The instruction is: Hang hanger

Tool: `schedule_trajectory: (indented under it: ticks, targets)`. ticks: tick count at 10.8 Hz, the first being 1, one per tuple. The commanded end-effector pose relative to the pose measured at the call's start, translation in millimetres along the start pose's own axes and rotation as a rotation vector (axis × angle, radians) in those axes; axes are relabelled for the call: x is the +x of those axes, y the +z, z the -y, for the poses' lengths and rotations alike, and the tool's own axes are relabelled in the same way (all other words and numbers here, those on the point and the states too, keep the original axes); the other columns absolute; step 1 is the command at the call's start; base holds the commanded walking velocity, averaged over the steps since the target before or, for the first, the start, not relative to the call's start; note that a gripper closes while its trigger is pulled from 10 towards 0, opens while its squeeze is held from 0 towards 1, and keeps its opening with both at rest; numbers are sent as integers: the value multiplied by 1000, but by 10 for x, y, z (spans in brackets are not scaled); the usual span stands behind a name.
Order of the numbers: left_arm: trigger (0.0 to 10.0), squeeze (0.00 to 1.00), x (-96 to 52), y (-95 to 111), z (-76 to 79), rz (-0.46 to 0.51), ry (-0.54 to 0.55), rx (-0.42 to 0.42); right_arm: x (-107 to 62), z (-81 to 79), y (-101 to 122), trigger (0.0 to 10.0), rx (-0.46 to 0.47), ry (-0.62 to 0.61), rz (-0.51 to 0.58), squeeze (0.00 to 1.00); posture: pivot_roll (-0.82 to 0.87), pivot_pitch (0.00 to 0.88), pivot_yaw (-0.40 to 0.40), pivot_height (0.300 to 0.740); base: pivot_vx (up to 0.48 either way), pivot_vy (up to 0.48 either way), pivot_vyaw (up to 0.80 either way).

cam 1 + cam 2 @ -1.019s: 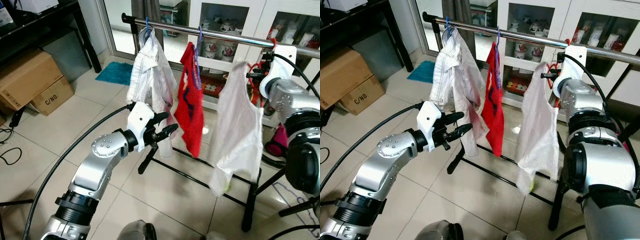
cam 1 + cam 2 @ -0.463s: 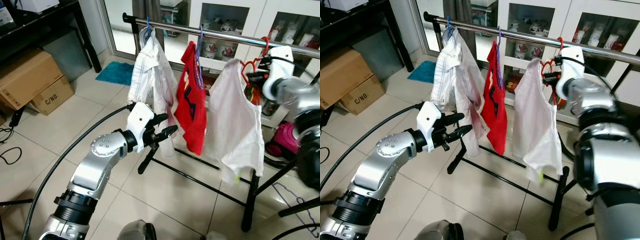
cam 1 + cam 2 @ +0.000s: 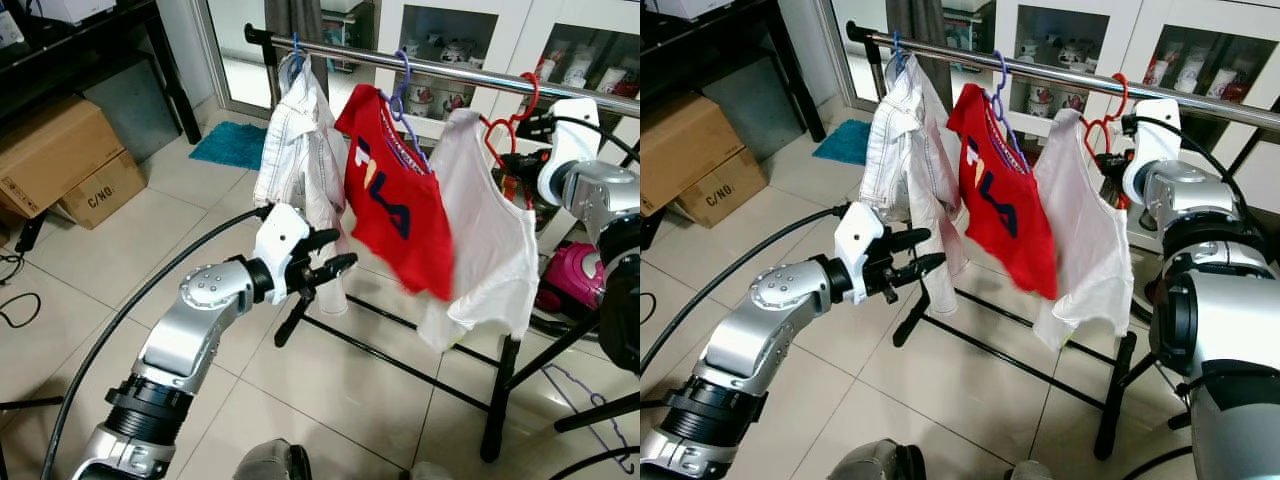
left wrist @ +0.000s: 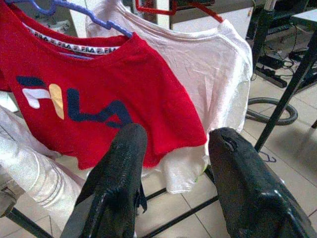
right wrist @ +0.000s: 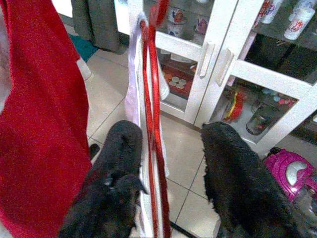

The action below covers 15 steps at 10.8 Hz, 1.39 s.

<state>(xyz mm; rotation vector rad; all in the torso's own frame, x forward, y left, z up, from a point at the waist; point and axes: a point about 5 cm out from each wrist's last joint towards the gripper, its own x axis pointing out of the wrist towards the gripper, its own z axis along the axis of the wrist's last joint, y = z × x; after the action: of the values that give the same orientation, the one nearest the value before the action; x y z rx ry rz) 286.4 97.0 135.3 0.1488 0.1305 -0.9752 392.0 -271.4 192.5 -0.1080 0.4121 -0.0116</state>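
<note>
I expect the hanger to stay hung and swing the white shirt [image 3: 484, 225] around when I turn it, because the red hook [image 3: 530, 92] loops over the metal rail.
A red hanger [image 3: 512, 125] carrying a white shirt [image 3: 490, 250] has its hook over the metal rail [image 3: 440, 68] at the right. My right gripper [image 5: 171, 136] is open just below the rail, and the red hanger's wire [image 5: 152, 99] runs between its fingers, close to one of them. A red FILA shirt [image 3: 395, 205] on a purple hanger [image 3: 403, 95] is swung out and tilted against the white shirt. A white jacket [image 3: 300, 150] hangs at the rail's left end. My left gripper [image 3: 335, 255] is open and empty in front of the jacket.
The rack's black base bars [image 3: 400, 360] cross the tiled floor below the clothes. Cardboard boxes [image 3: 60, 165] stand at the left, with a blue mat [image 3: 232, 145] beyond them. A white glass-door cabinet [image 3: 480, 30] is behind the rail. A pink object [image 3: 570, 280] sits low on the right.
The red hanger with the white shirt turned and shifted slightly left, and its hook still sits over the rail. The red shirt swung out to the right. My left arm has hardly moved.
</note>
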Motion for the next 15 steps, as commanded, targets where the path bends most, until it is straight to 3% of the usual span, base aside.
schedule_trajectory:
  ticks: [1, 2, 6, 7, 8, 11, 12, 13, 15]
  targets:
    - [10000, 0, -10, 53, 12, 3, -23, 13, -6, -15, 97, 10000, 23, 0, 26, 1000, -58, 0, 59, 740, 0, 0, 0]
    - [10000, 0, -32, 46, 26, -6, -35, 9, -2, -47, 120, 10000, 18, 27, 30, 0, -54, 0, 60, 740, 0, 0, 0]
    - [10000, 0, -82, 31, 65, -32, -63, 1, 46, -171, 50, 10000, -31, 35, -6, 0, -25, 0, 55, 740, 0, 0, 0]
    - [10000, 0, -104, 32, 66, -37, -66, 1, 66, -229, -6, 4314, -29, 50, -26, 0, -18, 0, 50, 740, 0, 0, 0]
    - [10000, 0, -114, 33, 65, -41, -69, 0, 76, -255, -39, 0, -29, 54, -40, 0, -13, 0, 48, 740, 0, 0, 0]
    - [10000, 0, -126, 28, 109, -55, -87, -10, 91, -286, -132, 0, -26, 52, -77, 0, 3, 0, 44, 740, 0, 0, 0]
    - [10000, 0, -141, 32, 120, -59, -88, -11, 94, -283, -167, 1216, 9, 42, -81, 0, 13, 0, 39, 740, 0, 0, 0]
    - [10000, 0, -158, 42, 107, -59, -83, -14, 95, -281, -184, 9961, 12, 35, -86, 0, 13, 0, 39, 740, 0, 0, 0]
    - [10000, 0, -143, 46, 100, -59, -63, -16, 101, -273, -206, 10000, 58, 1, -72, 0, 5, 0, 46, 740, 0, 0, 0]
